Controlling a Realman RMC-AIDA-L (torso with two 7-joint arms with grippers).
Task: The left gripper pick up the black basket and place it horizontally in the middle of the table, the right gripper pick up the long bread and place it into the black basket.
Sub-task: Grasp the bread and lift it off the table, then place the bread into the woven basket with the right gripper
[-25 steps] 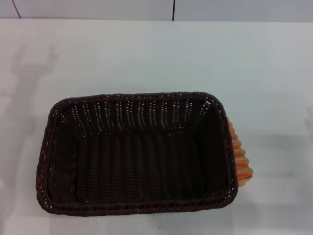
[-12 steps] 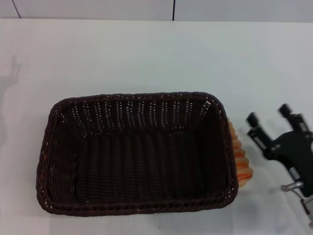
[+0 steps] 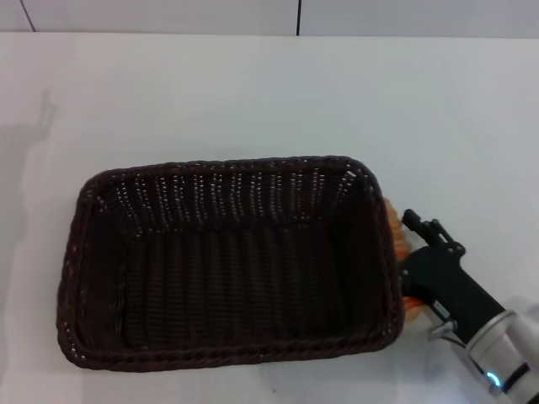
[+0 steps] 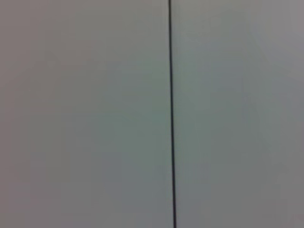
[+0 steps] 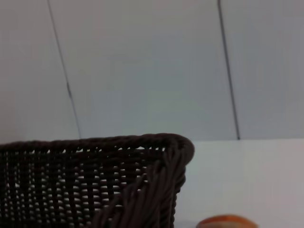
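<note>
My right gripper is still open at the long bread, low against the outside of the black basket, so it should first close on the bread, then move it away from the basket and raise it above the basket's rim.
The black basket lies lengthwise on the white table, its hollow empty. The long bread lies against the outside of the basket's right end; only orange slivers of it show past the rim and the arm. My right gripper, on the arm with the blue light, is low over the bread, right beside the basket's right end. The right wrist view shows the basket's corner up close and the top of the bread. My left gripper is out of view.
The left wrist view shows only a pale wall with a dark vertical seam. The wall with its seams runs along the table's far edge.
My right arm has come in from the right and dropped onto the bread beside the basket. The basket has shifted a little to the left.
</note>
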